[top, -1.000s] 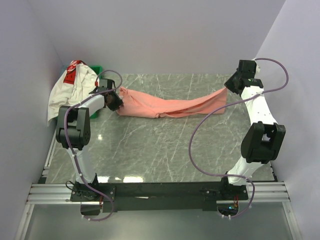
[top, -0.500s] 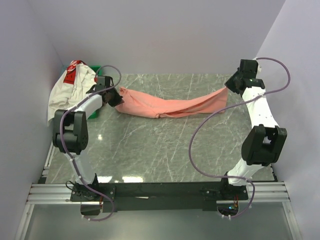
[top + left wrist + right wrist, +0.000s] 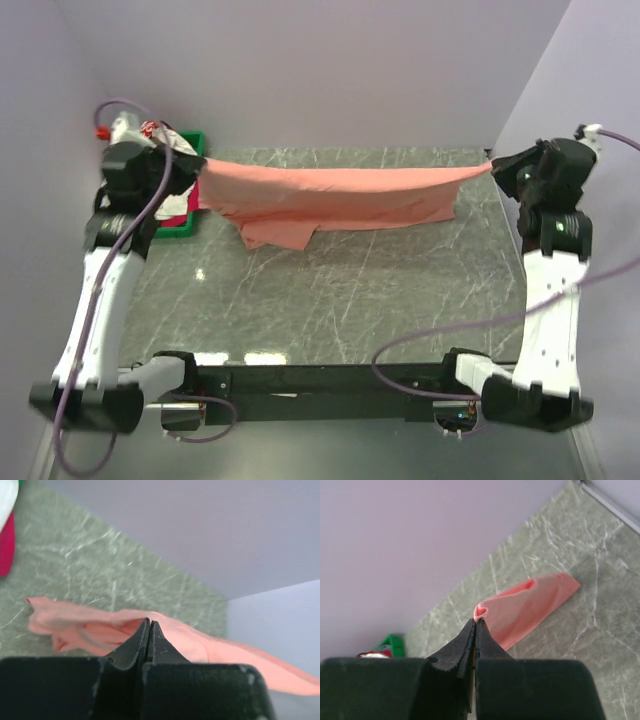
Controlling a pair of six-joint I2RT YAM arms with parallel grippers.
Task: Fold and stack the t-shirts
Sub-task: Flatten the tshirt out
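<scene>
Loose cloth [image 3: 282, 233] hangs folded under the salmon-pink t-shirt's held edge. I should fling it toward the back wall [image 3: 325, 110] with both grippers, then pull that edge back toward my base.
The salmon-pink t-shirt [image 3: 340, 195] hangs stretched in the air across the back of the table, held at both ends. My left gripper [image 3: 200, 166] is shut on its left end; in the left wrist view the gripper [image 3: 149, 622] pinches the cloth [image 3: 210, 645]. My right gripper [image 3: 494, 166] is shut on its right end; in the right wrist view the gripper [image 3: 475, 621] pinches a fold of the shirt [image 3: 530, 605]. The white t-shirt with the red patch [image 3: 150, 131] lies bunched in the back left corner, mostly hidden behind my left arm. A magenta-pink cloth [image 3: 6, 542] shows at the left wrist view's edge.
A green plastic tray [image 3: 186, 225] sits at the back left under the white shirt. The grey marble table [image 3: 340, 290] is walled by lilac panels on the left, back and right. A metal rail runs along the front edge.
Both arms have risen and moved apart, lifting the salmon-pink shirt off the table and pulling it taut between them. Earlier it sagged onto the table.
</scene>
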